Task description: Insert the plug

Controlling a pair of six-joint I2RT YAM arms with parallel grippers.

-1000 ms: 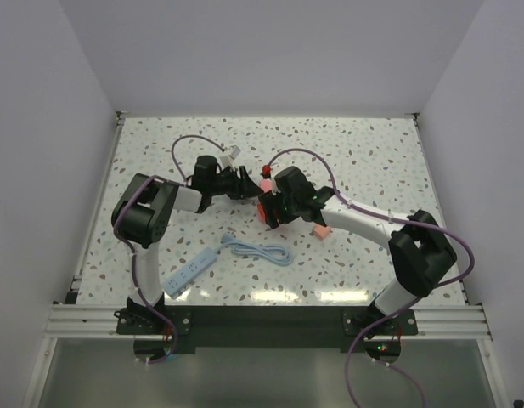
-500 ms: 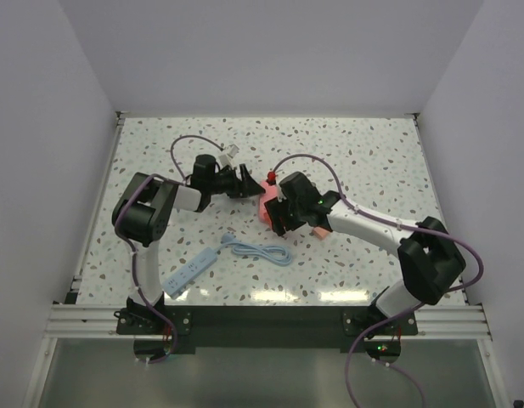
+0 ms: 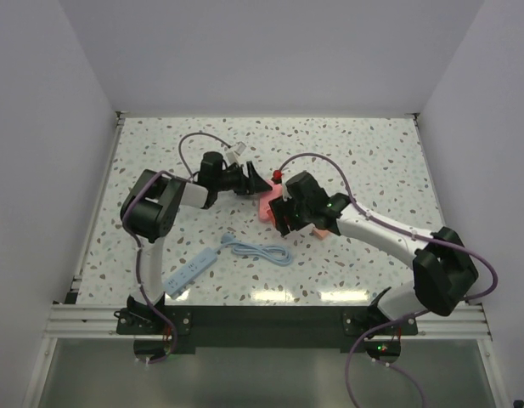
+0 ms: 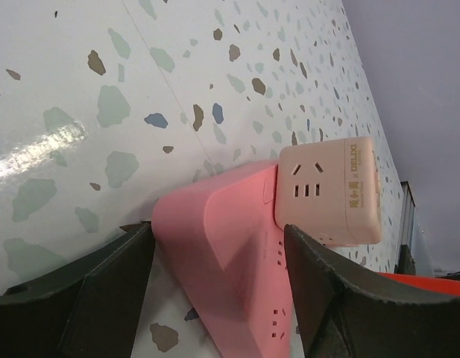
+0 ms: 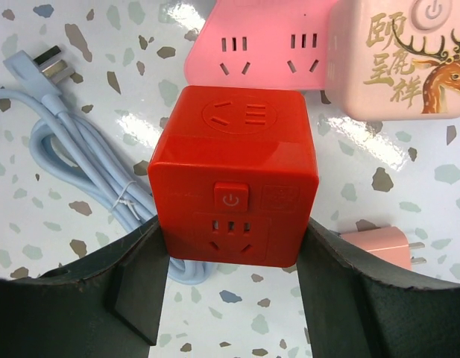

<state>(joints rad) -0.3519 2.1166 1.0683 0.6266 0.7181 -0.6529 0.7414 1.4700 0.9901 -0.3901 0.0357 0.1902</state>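
My left gripper needs to steady the pink triangle (image 4: 248,253) for the red cube by closing squarely across its rounded corner (image 4: 186,215), because the triangle sits tilted and loose in my left gripper's fingers.
The plug (image 5: 386,246) is a small salmon block with metal prongs, lying on the table right of my right gripper (image 5: 233,253); it also shows in the top view (image 3: 323,229). That gripper is shut on a bright red socket cube (image 5: 233,186). A flat pink triangle socket (image 5: 267,52) lies just beyond, with a pale salmon deer-print cube (image 5: 397,60) against it. My left gripper (image 4: 218,253) has its jaws open around the pink triangle (image 4: 230,246), near the pale cube (image 4: 330,190). In the top view both grippers (image 3: 258,182) (image 3: 284,218) meet at the triangle (image 3: 267,206).
A coiled light-blue cable (image 5: 80,171) with its plug (image 5: 43,63) lies left of the red cube, seen also in the top view (image 3: 262,252). A light-blue power strip (image 3: 192,272) lies near the left arm's base. Walls enclose the speckled table (image 3: 372,153).
The right wrist has shifted right and a little nearer, uncovering more of the pink triangle. The left gripper has reached further right up to the triangle.
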